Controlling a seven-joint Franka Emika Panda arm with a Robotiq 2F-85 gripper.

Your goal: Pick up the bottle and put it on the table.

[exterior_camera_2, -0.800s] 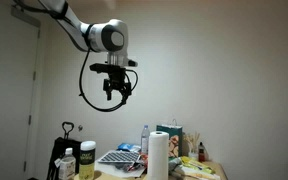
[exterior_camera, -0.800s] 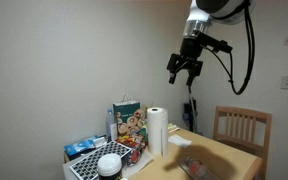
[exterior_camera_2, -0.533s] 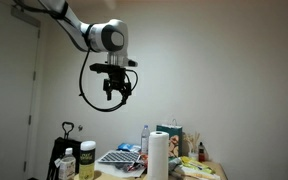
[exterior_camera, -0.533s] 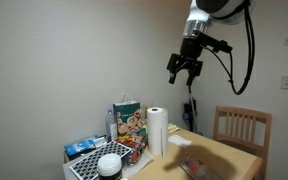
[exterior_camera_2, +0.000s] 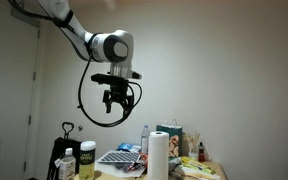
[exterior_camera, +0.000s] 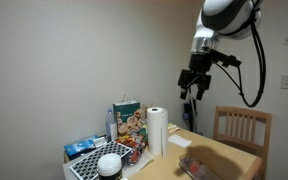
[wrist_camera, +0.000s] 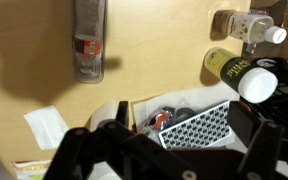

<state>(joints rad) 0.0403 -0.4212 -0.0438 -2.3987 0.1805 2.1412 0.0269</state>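
Observation:
I should swing back over the lying bottle and go down to its red label (wrist_camera: pixel 88 46), because my open gripper is high up with its fingers facing the checkerboard sheet (wrist_camera: pixel 197 128).
A clear plastic bottle (wrist_camera: pixel 89 40) with a red label lies on its side on the light tan table (wrist_camera: pixel 164 60) in the wrist view. In an exterior view it is a blurred shape (exterior_camera: pixel 196 166) on the table (exterior_camera: pixel 234 155). My gripper (exterior_camera: pixel 193 90) hangs high above the table, open and empty, well apart from the bottle. It also shows in an exterior view (exterior_camera_2: pixel 118 101) and at the bottom of the wrist view (wrist_camera: pixel 179 145), where its dark fingers frame the clutter below.
A paper towel roll (exterior_camera: pixel 156 130), a printed bag (exterior_camera: pixel 127 119) and a checkerboard sheet (wrist_camera: pixel 194 125) crowd one end of the table. A white-lidded jar (wrist_camera: pixel 234 72) and a small white bottle (wrist_camera: pixel 252 26) stand nearby. A slatted wooden chair (exterior_camera: pixel 242 127) stands beside the table.
The arm has swung sideways and come down somewhat toward the table. The gripper stays open and empty. Nothing on the table has moved.

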